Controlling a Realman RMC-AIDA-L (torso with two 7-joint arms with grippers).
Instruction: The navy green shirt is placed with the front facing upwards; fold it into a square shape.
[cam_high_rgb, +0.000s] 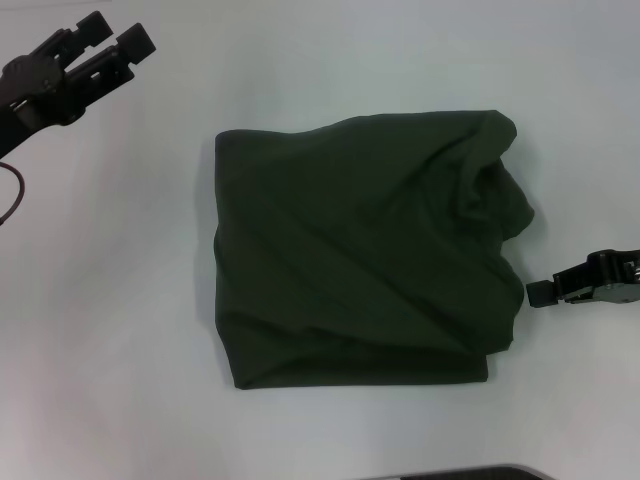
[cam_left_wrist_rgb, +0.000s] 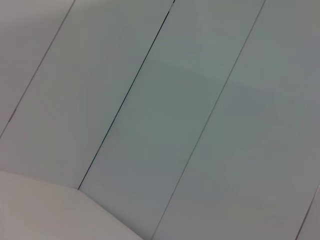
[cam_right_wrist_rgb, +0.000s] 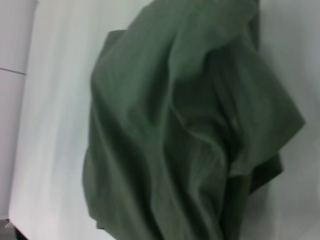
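Note:
The robot's right gripper should grab the shirt's edge close to its near corner and pull the creases smooth, because the shirt's side is bunched and drawn in.
The navy green shirt lies in the middle of the white table, folded into a rough square with its plain fabric up. Its right side is bunched and wrinkled near the far right corner; no lettering shows. My left gripper hangs open and empty at the far left, well away from the cloth. My right gripper sits low just off the shirt's right edge, holding nothing that I can see. The right wrist view is filled by the shirt's creased folds. The left wrist view shows no shirt.
A dark edge shows at the bottom of the head view. A cable loops at the far left edge. The left wrist view shows only pale panels with seams.

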